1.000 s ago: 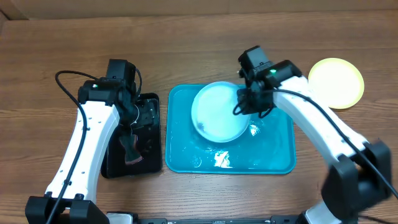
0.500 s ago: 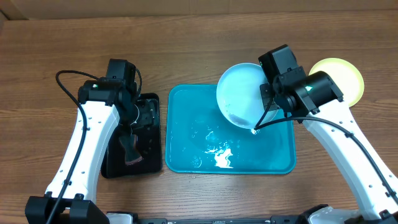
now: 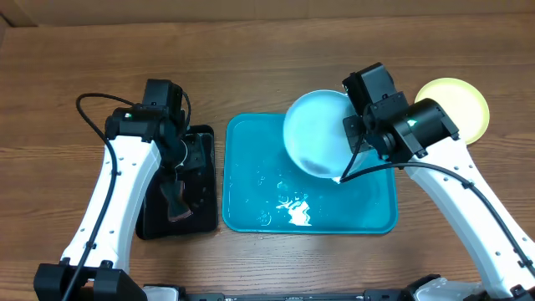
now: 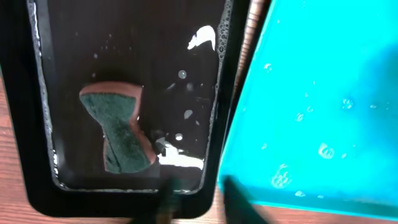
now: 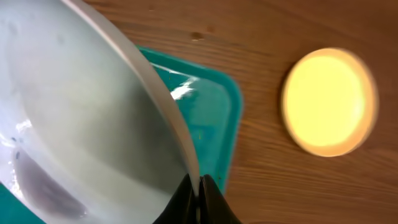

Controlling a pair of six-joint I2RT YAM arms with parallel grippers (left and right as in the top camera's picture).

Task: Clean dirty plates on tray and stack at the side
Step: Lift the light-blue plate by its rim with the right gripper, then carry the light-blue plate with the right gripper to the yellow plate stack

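Note:
The light blue plate has water in it. Next, I tilt it steeply over the turquoise tray with my right gripper, and then stack it on the yellow-green plate.
A light blue plate hangs tilted above the far right part of the turquoise tray. My right gripper is shut on its rim. A dark smear and water sit low in the plate's bowl. A yellow-green plate lies flat on the wood to the right of the tray, also seen in the right wrist view. My left gripper hovers over the far half of a black tray, its blurred fingers apart with nothing between them.
The black tray left of the turquoise one holds water and a green-and-brown sponge. Wet foam patches lie on the turquoise tray's floor. Bare wooden table surrounds both trays.
My right gripper has lifted the blue plate off the tray, tipped it up and carried it right, then eased slightly back left. The left arm has stayed in place.

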